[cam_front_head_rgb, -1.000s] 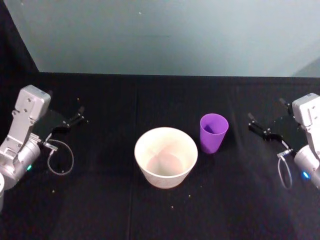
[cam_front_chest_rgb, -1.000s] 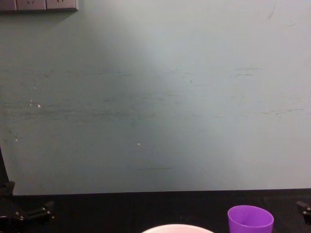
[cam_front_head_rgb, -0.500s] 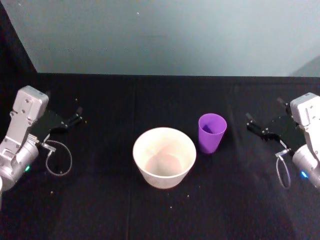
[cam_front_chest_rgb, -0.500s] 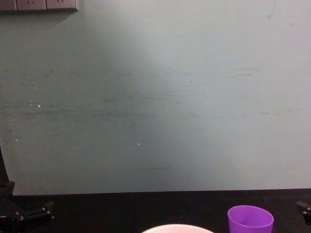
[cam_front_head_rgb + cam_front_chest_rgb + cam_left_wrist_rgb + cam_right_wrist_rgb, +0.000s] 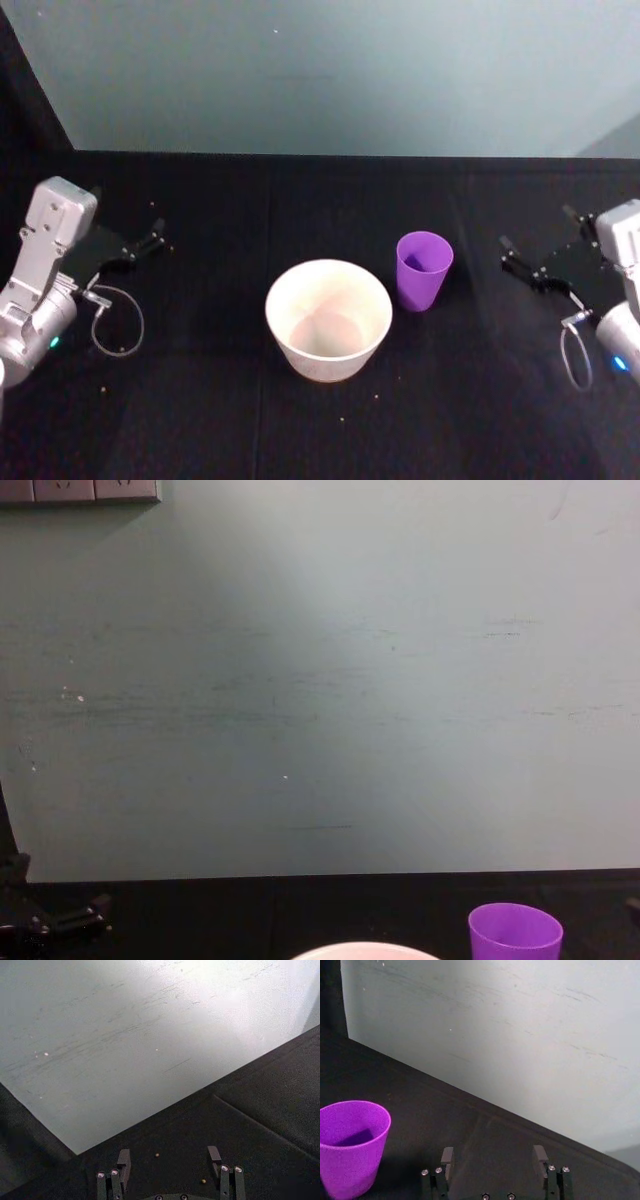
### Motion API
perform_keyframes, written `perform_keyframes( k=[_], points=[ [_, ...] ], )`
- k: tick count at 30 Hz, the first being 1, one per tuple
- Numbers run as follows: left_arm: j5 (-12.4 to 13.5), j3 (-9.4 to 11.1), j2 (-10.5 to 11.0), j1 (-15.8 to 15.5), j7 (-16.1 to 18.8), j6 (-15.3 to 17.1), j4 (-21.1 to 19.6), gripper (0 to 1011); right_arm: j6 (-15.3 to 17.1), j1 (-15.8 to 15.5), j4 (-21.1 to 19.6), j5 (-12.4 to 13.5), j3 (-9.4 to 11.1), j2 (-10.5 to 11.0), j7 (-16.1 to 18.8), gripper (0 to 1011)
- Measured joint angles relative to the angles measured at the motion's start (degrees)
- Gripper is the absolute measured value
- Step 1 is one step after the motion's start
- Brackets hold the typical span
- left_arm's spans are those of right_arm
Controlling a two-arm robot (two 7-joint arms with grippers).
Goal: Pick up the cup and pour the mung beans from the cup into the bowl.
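Observation:
The mung beans are hidden low in the purple cup (image 5: 515, 938), as only the cup's plain inside (image 5: 352, 1121) shows below the cup's rim. They will stream out when I tip the cup.
The purple cup (image 5: 424, 270) stands upright on the black table, just right of the pale pinkish-white bowl (image 5: 328, 320) and apart from it. I cannot make out what is inside the cup. My right gripper (image 5: 536, 229) hovers open and holding nothing to the right of the cup, well clear of it. In the right wrist view its fingers (image 5: 447, 1156) spread wide, with the cup (image 5: 351, 1145) off to one side. My left gripper (image 5: 158, 228) is open and holding nothing at the far left, and shows again, gripper (image 5: 168, 1157). The chest view catches the cup (image 5: 515, 932) and the bowl's rim (image 5: 365, 950).
A grey-green wall (image 5: 320, 70) closes off the back of the table. A few loose beans (image 5: 157, 1155) lie on the black cloth near the left gripper, and small specks (image 5: 377, 394) lie in front of the bowl. Black cloth stretches between the bowl and each arm.
My right gripper has drawn back a little to the right, away from the cup, and slid almost out of the chest view. Cup, bowl and left arm have stayed put.

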Motion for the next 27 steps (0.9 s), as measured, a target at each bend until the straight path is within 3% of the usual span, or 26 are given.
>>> perform_keyframes(
  k=[4, 9, 14, 21, 27],
  points=[
    [0.00, 0.00, 0.00, 0.00, 0.00, 0.00, 0.00, 1000, -1.96, -2.30, -1.02, 2.22, 1.59, 0.91, 2.20, 1003],
    [0.00, 0.00, 0.00, 0.00, 0.00, 0.00, 0.00, 1000, -6.27, -5.03, -1.20, 8.07, 3.24, 2.35, 9.94, 1003],
    [0.00, 0.00, 0.00, 0.00, 0.00, 0.00, 0.00, 1000, -8.37, -5.08, 0.79, 12.36, 2.70, 2.43, 18.88, 1003],
    [0.00, 0.00, 0.00, 0.00, 0.00, 0.00, 0.00, 1000, -8.44, -2.92, 3.92, 12.97, 0.81, 0.59, 25.26, 1003],
    [0.00, 0.00, 0.00, 0.00, 0.00, 0.00, 0.00, 1000, -8.43, -0.96, 6.31, 11.17, -0.48, -1.62, 27.08, 1003]
  ],
)
